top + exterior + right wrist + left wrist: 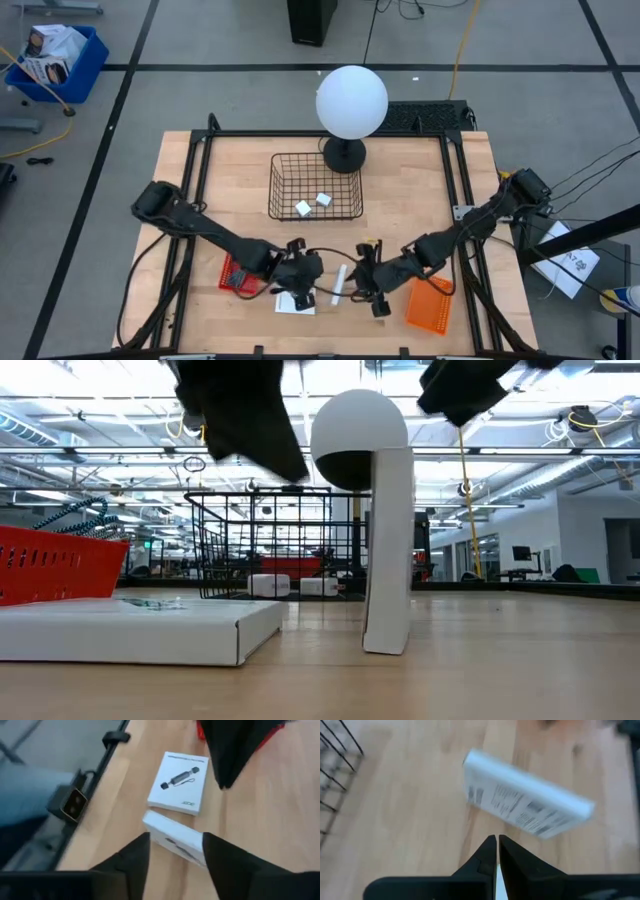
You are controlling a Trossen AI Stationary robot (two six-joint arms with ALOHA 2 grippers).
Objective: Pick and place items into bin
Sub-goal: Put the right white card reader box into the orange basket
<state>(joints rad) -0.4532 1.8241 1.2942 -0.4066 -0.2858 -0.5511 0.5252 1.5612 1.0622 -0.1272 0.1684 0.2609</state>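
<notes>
The standing box's top edge [174, 831] lies at a slant across the fingers of the robot's right gripper, so the fingers should line up with its wide sides [175, 848] before the gripper lifts the box to the orange basket.
Two white flat boxes sit near the table's near edge. One lies flat [296, 301] [180, 782], with a picture of a grey tool on its face. The other stands on a narrow edge [340, 283] [388, 550] [527, 802]. My left gripper [305, 272] [496, 845] is shut and hovers over the flat box, just left of the standing one. My right gripper [372, 285] [175, 851] is open above the standing box [175, 837], with a finger on either side and no contact. The black wire bin [316, 186] holds two tiny white blocks [303, 208] [324, 199].
A red basket [238, 275] sits under the left arm and an orange basket [430, 303] by the right arm. A lamp with a white globe [351, 100] stands at the bin's far right corner. A black frame rail [200, 200] borders the table. Bare wood lies between the bin and the grippers.
</notes>
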